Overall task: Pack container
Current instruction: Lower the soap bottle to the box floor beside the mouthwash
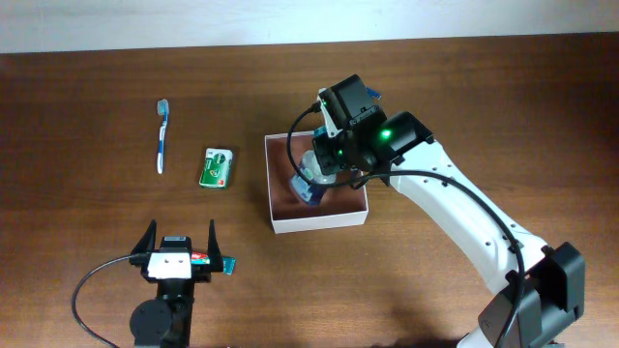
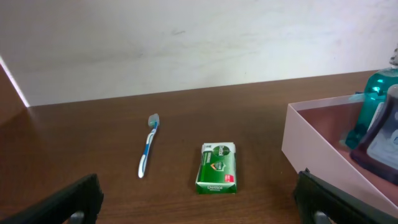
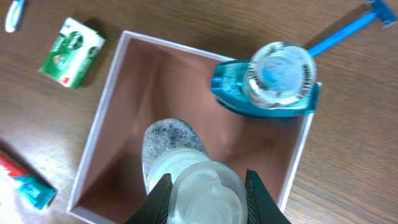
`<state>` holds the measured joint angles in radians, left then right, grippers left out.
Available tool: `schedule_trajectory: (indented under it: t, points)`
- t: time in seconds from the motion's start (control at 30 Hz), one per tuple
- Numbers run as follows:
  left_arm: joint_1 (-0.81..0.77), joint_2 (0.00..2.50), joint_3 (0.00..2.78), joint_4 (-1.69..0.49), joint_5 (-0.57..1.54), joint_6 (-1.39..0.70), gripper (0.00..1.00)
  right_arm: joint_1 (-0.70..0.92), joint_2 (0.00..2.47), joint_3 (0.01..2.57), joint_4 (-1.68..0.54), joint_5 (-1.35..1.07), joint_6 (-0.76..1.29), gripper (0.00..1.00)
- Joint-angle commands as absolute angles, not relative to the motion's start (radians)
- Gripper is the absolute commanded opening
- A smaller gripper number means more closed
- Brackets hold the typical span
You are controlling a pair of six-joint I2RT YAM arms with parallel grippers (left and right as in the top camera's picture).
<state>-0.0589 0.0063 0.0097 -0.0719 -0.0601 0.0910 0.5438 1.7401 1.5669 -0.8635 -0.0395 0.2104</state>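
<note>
My right gripper should move the dark purple-blue bottle to the container's side (image 3: 289, 146) beside the teal bottle, as it hangs in the middle of the container with a gap to the teal bottle.
The container (image 1: 319, 223), a shallow white-walled box with a reddish-brown floor, sits at mid-table. My right gripper (image 1: 327, 166) hangs over it, shut on a dark purple-blue bottle (image 3: 169, 142) by its translucent cap, the bottle's base down inside the container (image 3: 102, 124). In the right wrist view the fingers (image 3: 157, 198) press both sides of the cap. A teal bottle (image 3: 273, 81) stands in the container's far corner. My left gripper (image 1: 181, 253) rests near the front edge, open and holding nothing. Its fingers (image 2: 68, 202) show at the bottom of the left wrist view.
A blue and white toothbrush (image 1: 162, 135) and a small green packet (image 1: 218, 166) lie on the table left of the container. A red and teal tube (image 3: 25, 180) lies by my left gripper. A blue-handled item (image 3: 348, 28) lies just beyond the container.
</note>
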Motion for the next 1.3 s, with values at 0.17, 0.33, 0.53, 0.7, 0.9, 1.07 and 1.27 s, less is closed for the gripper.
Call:
schedule_trajectory:
  t: [0.17,0.33,0.53,0.7,0.9,1.07,1.27]
  points:
    - [-0.063,0.007,0.009,-0.079,-0.068,0.110,0.99,0.547,1.690,1.576,-0.848,-0.099,0.225,0.04]
    - [-0.063,0.007,0.009,-0.079,-0.068,0.110,0.99,0.521,1.673,1.577,-0.851,-0.097,0.226,0.04]
    - [-0.063,0.007,0.009,-0.080,-0.068,0.110,0.99,0.485,1.607,1.603,-0.892,-0.073,0.226,0.04]
    - [-0.063,0.007,0.009,-0.079,-0.068,0.111,0.99,0.485,1.552,1.632,-0.966,0.056,0.226,0.04]
    - [-0.063,0.007,0.009,-0.079,-0.068,0.110,0.99,0.485,1.547,1.657,-1.021,0.066,0.227,0.04]
    - [-0.063,0.007,0.009,-0.079,-0.068,0.110,0.99,0.496,1.547,1.657,-1.029,0.160,0.281,0.04]
    - [-0.063,0.007,0.009,-0.079,-0.068,0.110,0.99,0.587,1.547,1.672,-1.032,0.382,0.297,0.04]
